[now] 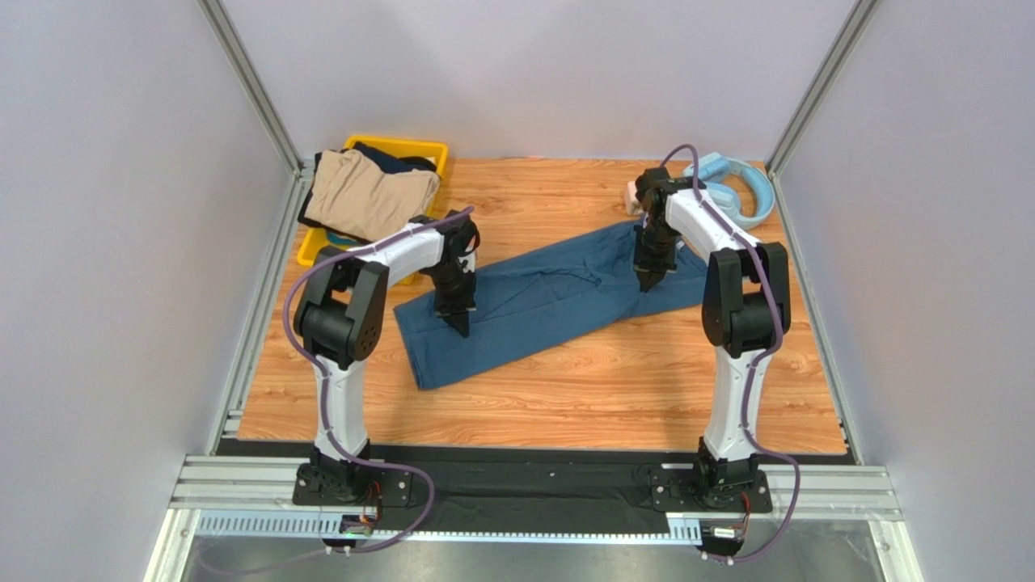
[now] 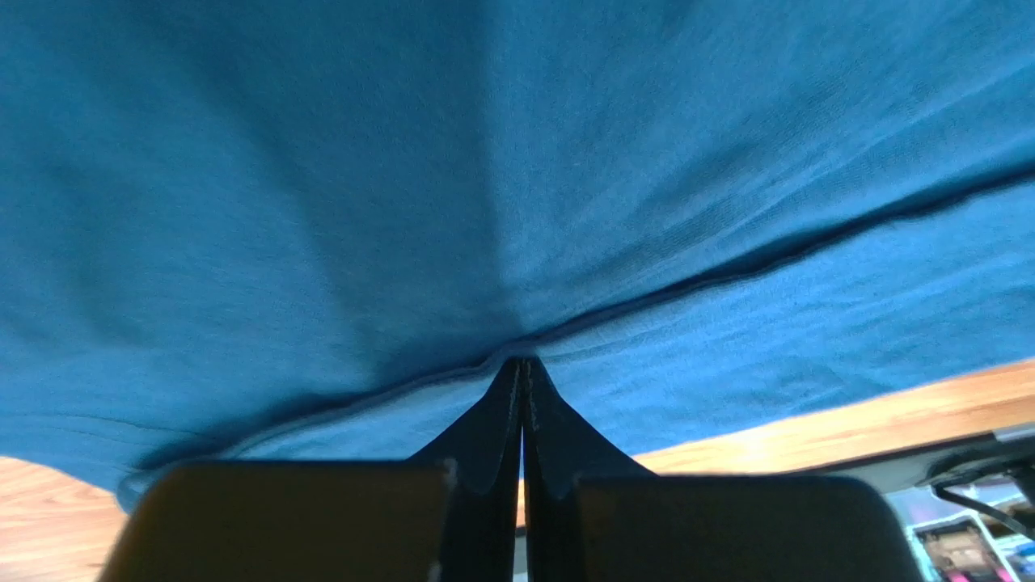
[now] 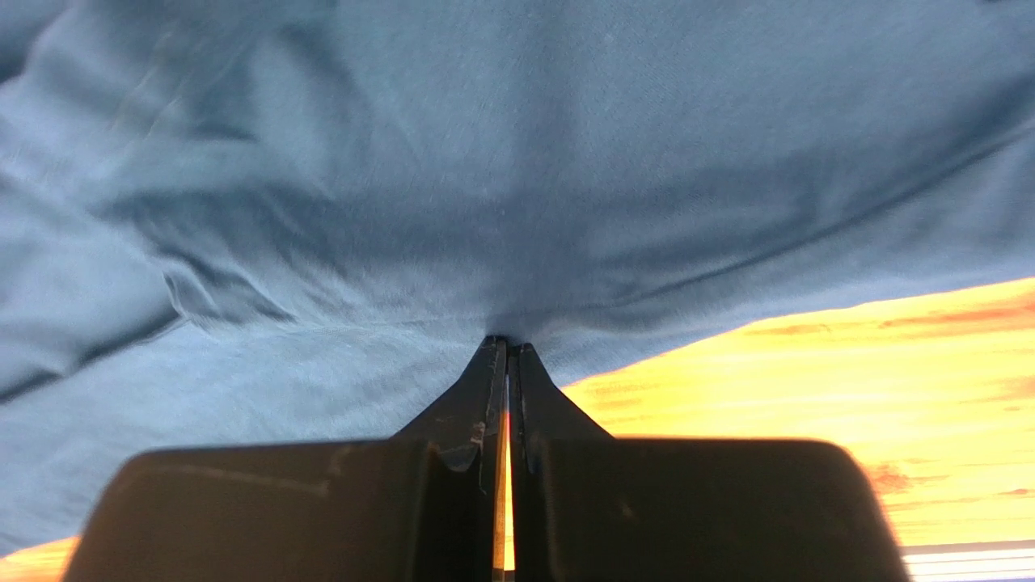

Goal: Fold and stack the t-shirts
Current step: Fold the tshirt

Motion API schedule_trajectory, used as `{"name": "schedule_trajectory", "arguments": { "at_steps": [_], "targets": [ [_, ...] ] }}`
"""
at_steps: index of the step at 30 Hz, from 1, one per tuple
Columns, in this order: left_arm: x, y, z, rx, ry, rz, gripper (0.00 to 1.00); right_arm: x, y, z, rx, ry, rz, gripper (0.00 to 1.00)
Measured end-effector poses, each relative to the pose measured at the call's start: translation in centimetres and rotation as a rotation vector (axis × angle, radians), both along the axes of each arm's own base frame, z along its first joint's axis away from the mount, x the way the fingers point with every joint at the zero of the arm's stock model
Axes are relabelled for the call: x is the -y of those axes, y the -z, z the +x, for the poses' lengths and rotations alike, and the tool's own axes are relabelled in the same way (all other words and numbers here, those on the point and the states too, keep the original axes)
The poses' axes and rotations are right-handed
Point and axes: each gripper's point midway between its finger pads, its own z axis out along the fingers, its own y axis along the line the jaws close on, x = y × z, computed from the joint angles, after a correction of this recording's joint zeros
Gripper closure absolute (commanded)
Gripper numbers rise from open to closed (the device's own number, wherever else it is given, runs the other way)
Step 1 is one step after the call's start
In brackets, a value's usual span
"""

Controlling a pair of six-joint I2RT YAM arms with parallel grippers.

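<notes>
The teal-blue t-shirt is lying crosswise and its hem end point(image 1: 411, 346) is far from the robot's right gripper, so the robot should first turn it front-to-back, and then the right gripper will take a hem corner point(image 1: 424, 382).
A large teal-blue t-shirt point(image 1: 547, 297) lies as a long folded band slanting across the wooden table. My left gripper point(image 1: 458, 321) is shut on the band's left part, with the cloth point(image 2: 486, 182) puckering into its tips point(image 2: 524, 361) along a hem. Over on the right end, my right gripper point(image 1: 645, 285) is shut too, and the cloth point(image 3: 486, 158) gathers into its tips point(image 3: 507, 343). A bunched tan t-shirt point(image 1: 365, 194) and a dark navy one point(image 1: 395, 158) sit at the back left.
The tan and navy garments rest in a yellow bin point(image 1: 431, 149) at the back left corner. Light-blue headphones point(image 1: 735, 188) lie at the back right. Bare wooden table point(image 1: 608, 388) shows in front of the shirt. Grey walls and metal rails bound the table.
</notes>
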Motion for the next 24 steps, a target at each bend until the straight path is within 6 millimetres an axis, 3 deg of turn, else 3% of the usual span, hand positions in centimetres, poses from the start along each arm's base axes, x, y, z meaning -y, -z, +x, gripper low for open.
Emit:
{"name": "schedule_trajectory", "arguments": {
  "at_steps": [3, 6, 10, 17, 24],
  "targets": [
    [0.1, 0.0, -0.8, 0.001, 0.014, -0.005, 1.00, 0.0, 1.2, -0.7, -0.035, -0.001, 0.002, 1.00],
    [0.1, 0.1, -2.6, -0.011, 0.030, -0.010, 1.00, -0.2, 2.4, -2.1, -0.083, -0.003, 0.016, 0.83],
    [-0.6, 0.2, -5.4, -0.044, 0.034, -0.013, 1.00, -0.5, 3.5, -4.5, -0.150, -0.010, 0.046, 0.75],
    [-1.4, 0.3, -8.3, -0.097, 0.015, -0.024, 1.00, -0.7, 1.0, -5.4, -0.116, -0.014, 0.072, 0.74],
    [-1.8, 0.3, -9.8, -0.110, 0.015, -0.026, 1.00, -0.7, -2.9, -2.5, 0.018, -0.016, 0.070, 0.78]
  ]
}}
